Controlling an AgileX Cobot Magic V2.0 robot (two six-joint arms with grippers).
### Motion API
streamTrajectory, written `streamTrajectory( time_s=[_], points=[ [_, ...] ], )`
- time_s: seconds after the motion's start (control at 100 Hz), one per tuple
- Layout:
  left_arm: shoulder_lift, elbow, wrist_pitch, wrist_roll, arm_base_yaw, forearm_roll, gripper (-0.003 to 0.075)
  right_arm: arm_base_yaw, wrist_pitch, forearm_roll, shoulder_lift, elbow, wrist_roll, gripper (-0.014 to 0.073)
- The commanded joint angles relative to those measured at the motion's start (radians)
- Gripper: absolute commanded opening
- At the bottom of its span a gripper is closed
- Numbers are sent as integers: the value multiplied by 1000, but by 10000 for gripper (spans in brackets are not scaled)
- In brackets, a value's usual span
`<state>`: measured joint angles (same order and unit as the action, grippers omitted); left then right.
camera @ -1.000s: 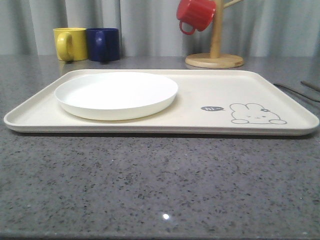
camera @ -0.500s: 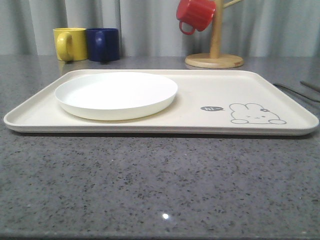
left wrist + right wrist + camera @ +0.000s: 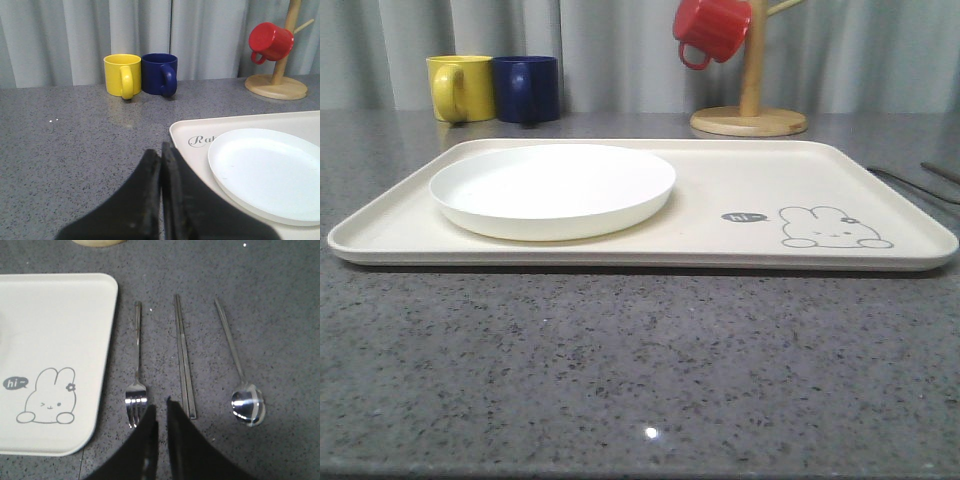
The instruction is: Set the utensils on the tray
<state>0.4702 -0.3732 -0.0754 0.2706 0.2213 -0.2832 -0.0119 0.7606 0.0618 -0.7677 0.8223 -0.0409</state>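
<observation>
The fork's handle point(image 3: 138, 337) is lying free next to the tray's rim point(image 3: 110, 340), and the counter around it is open. My right gripper should continue to go down until its fingers are on both sides of that handle.
On the grey counter just past the cream tray's point(image 3: 50, 305) right rim lie three utensils side by side: a fork point(image 3: 136, 360) nearest the rim, a pair of chopsticks point(image 3: 183, 355) in the middle and a spoon point(image 3: 247, 405) farthest out. My right gripper point(image 3: 160, 407) hovers over them, its tips between the fork's tines and the chopsticks' ends, with a narrow gap and nothing in it. My left gripper point(image 3: 161, 150) is shut and empty by the tray's point(image 3: 190, 131) left corner. In the front view two utensil handles point(image 3: 910, 183) peek out beside the tray point(image 3: 740, 170).
A round white plate point(image 3: 552, 186) occupies the tray's left half; the rabbit drawing point(image 3: 834, 229) marks the bare right half. A yellow mug point(image 3: 460, 87) and a blue mug point(image 3: 527, 88) stand at the back left. A red mug point(image 3: 712, 28) hangs on a wooden mug tree point(image 3: 750, 110).
</observation>
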Motion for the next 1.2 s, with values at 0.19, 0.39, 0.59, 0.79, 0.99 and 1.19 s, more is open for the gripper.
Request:
streamTrajectory(
  time_s=[0.19, 0.39, 0.59, 0.79, 0.99, 1.19],
  points=[
    [5, -28, 85, 0, 4, -2, -18, -4, -14, 25, -4, 36, 4, 446],
    [5, -28, 85, 0, 4, -2, -18, 22, -29, 96, -97, 71, 59, 446],
    [5, -28, 85, 0, 4, -2, -18, 84, -42, 98, -287, 147, 63, 446],
    [5, -28, 85, 0, 4, -2, -18, 85, -73, 89, -453, 220, 63, 446],
    [5, -28, 85, 0, 4, -2, -18, 85, -94, 58, -568, 256, 63, 446],
    [5, -28, 85, 0, 4, -2, -18, 85, -128, 41, -632, 257, 63, 444]
  ],
)
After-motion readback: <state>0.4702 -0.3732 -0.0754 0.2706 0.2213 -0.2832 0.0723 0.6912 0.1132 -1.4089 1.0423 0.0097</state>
